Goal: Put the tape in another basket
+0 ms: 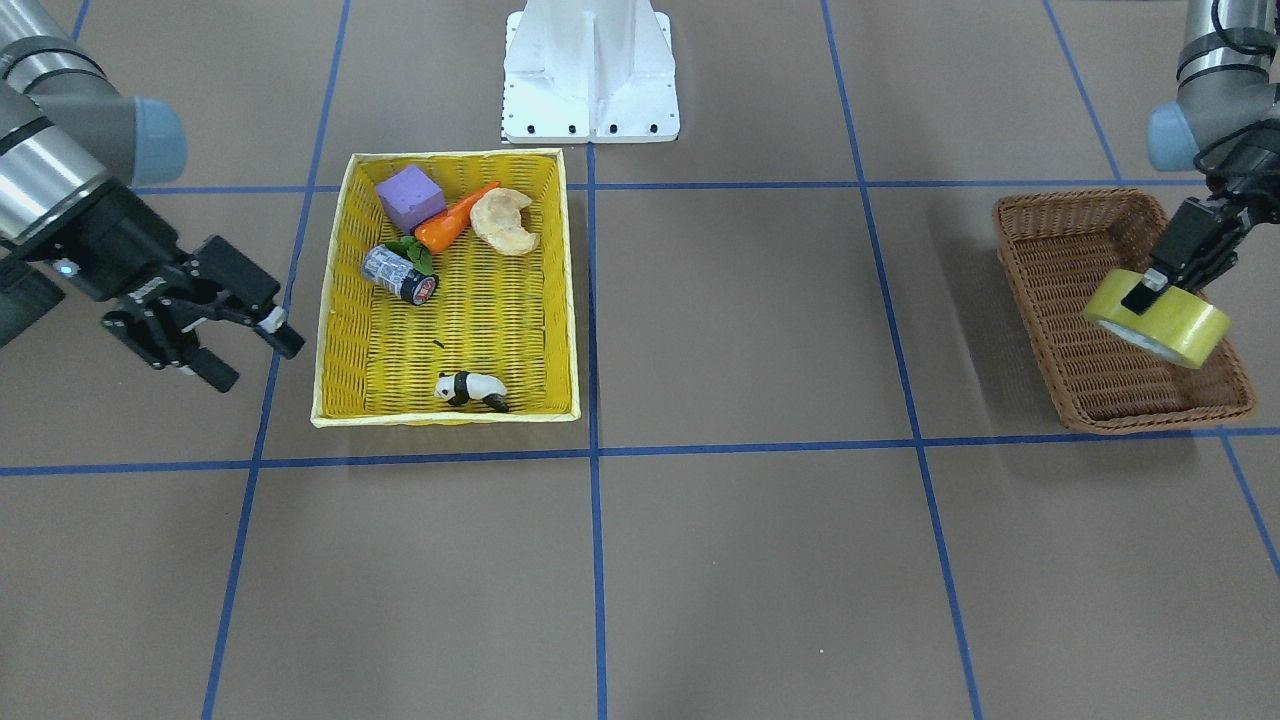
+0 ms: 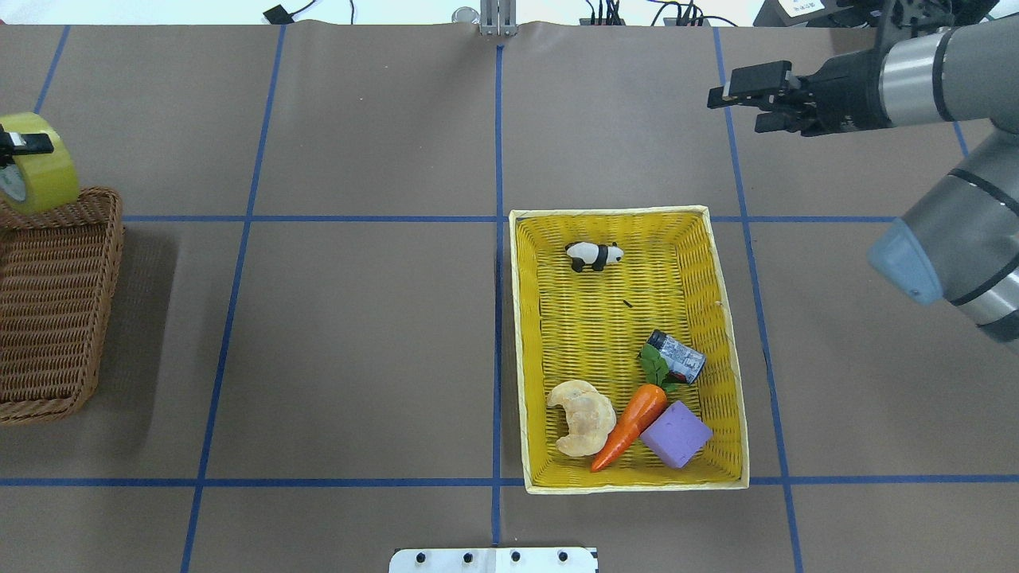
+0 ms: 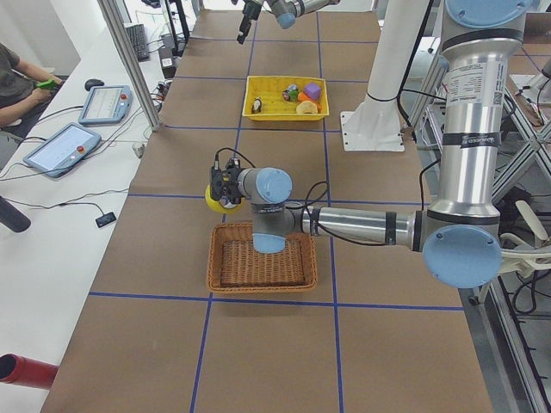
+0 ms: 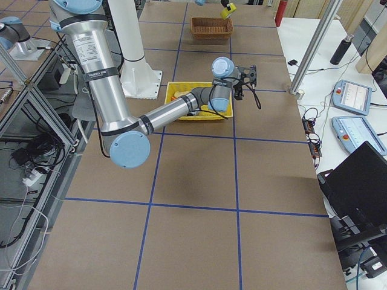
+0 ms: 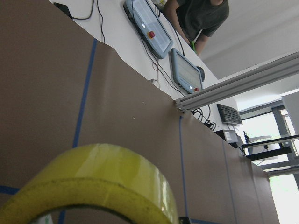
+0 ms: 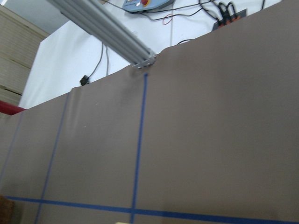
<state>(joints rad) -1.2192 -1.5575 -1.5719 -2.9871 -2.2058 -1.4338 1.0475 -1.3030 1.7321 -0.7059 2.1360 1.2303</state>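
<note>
The robot's left gripper points outward at a slant, with the tape out (image 3: 213,201) by the brown wicker basket's rim, so it should turn down and pull the tape over the basket (image 3: 248,265).
My left gripper (image 1: 1150,290) is shut on the yellowish tape roll (image 1: 1160,320) and holds it in the air out by the brown wicker basket (image 1: 1085,300)'s rim. The tape also shows in the overhead view (image 2: 40,171), over the basket's (image 2: 56,310) far rim, and fills the bottom of the left wrist view (image 5: 93,186). My right gripper (image 1: 250,345) is open and empty, hovering beside the yellow basket (image 1: 335,330); it shows in the overhead view (image 2: 736,103) beyond that basket's far right corner.
The yellow basket (image 2: 529,358) holds a panda figure (image 2: 593,255), a small can (image 2: 677,356), a carrot (image 2: 629,426), a croissant (image 2: 581,418) and a purple block (image 2: 677,434). The robot's white base (image 1: 590,70) stands behind it. An operator sits at a side table (image 3: 77,129).
</note>
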